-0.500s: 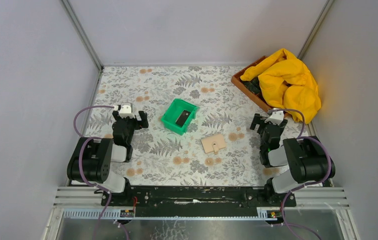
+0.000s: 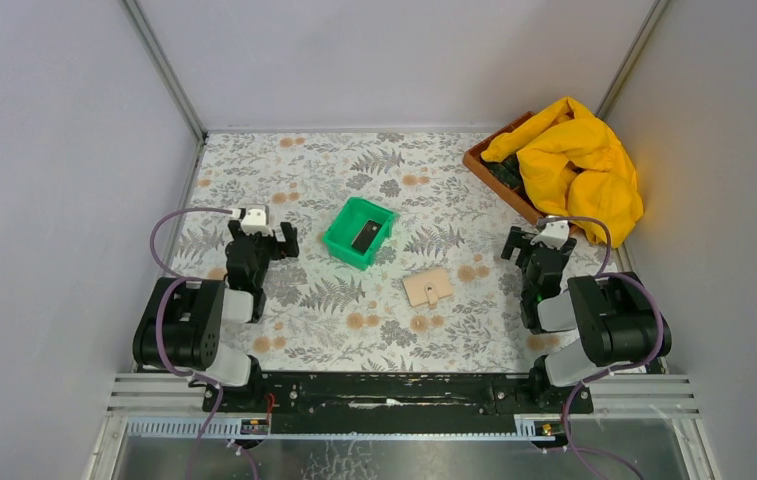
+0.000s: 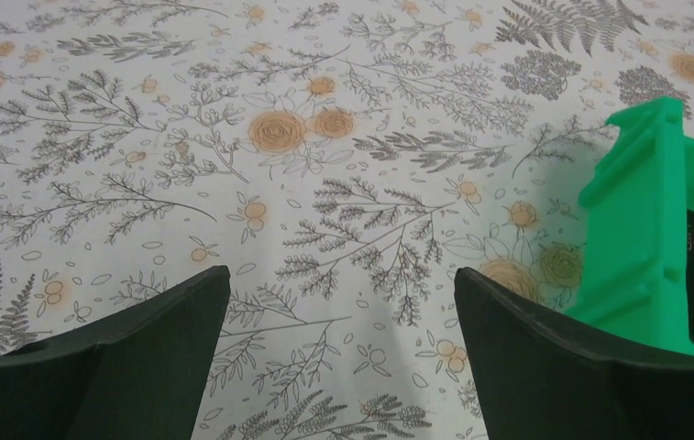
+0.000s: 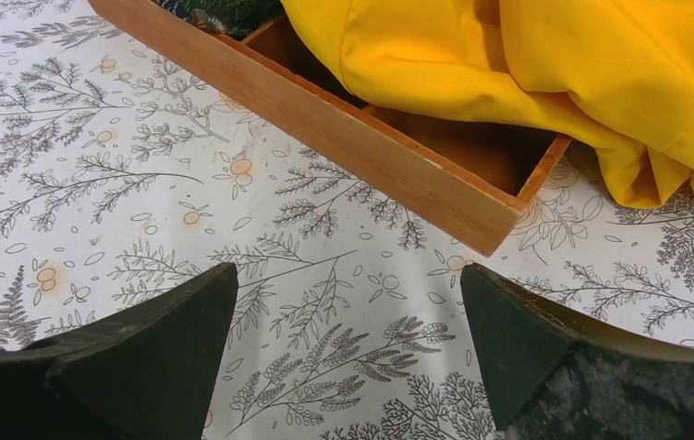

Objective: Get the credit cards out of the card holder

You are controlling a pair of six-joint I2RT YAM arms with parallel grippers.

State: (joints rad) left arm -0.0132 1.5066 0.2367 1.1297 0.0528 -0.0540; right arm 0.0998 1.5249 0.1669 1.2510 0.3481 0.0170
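Next, I pinch the bin's nearest side (image 2: 338, 219) with my left gripper, turn the bin straighter and move it closer, because the green bin (image 2: 360, 232) sits crooked and away from the card holder.
The tan card holder (image 2: 428, 288) lies folded shut on the floral table, right of centre, tab towards the near edge. No credit cards show outside it, except one flat black card (image 2: 364, 237) lying inside the green bin (image 2: 346, 243). My left gripper (image 2: 262, 235) hovers left of the bin, open and empty. In the left wrist view the left gripper (image 3: 339, 272) frames bare tablecloth, with the bin's corner (image 3: 641, 229) at the right. My right gripper (image 2: 537, 242) is open, right of the card holder and well apart from it. Bare cloth lies between the right gripper's (image 4: 349, 268) jaws.
A wooden tray (image 2: 494, 175) stands at the back right, half covered by a yellow cloth (image 2: 574, 165). Its near rim (image 4: 352, 137) and the yellow cloth (image 4: 508, 64) lie just ahead of my right gripper. Grey walls enclose the table on three sides.
My left gripper has shifted slightly to the right. The right arm, card holder and bin have not moved.
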